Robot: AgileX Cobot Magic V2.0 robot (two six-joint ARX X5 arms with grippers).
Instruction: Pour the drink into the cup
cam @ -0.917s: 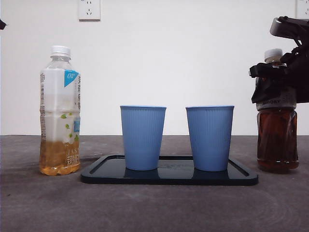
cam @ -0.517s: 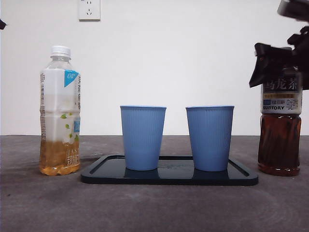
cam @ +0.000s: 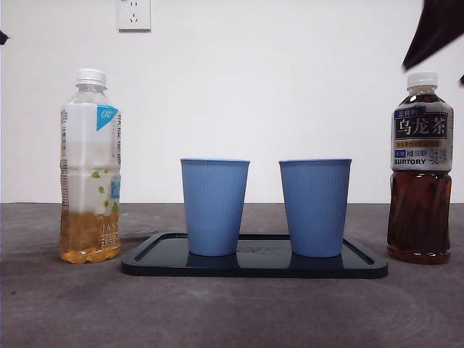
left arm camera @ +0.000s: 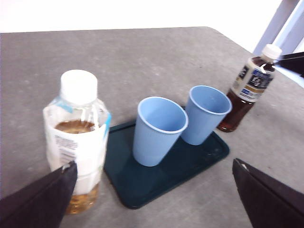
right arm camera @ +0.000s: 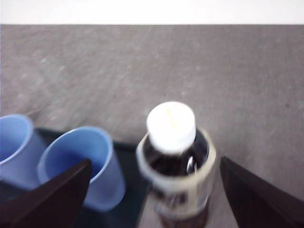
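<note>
The pale tea bottle is still closed by the white cap [cam: 91, 77], so the drink [cam: 89, 235] will stay sealed in when I tip the bottle toward the blue cup.
A dark oolong tea bottle [cam: 422, 174] with a white cap stands upright at the table's right end. My right gripper [cam: 438, 29] hangs open above it, a black shape at the top right corner. In the right wrist view its jaws [right arm camera: 154, 161] spread wide on either side of the bottle [right arm camera: 175, 161] without touching it. Two blue cups [cam: 214, 206] [cam: 315, 206] stand upright and empty on a dark tray [cam: 254, 267]. My left gripper [left arm camera: 153, 163] waits open, high over the table's left side.
A pale tea bottle [cam: 90, 174], more than half full and capped, stands left of the tray. A white wall with a socket [cam: 134, 14] closes the back. Bare grey table lies in front of the tray.
My right gripper, which was around the dark bottle's upper half, has let go and risen to the top right corner. The bottle stays upright in its place.
</note>
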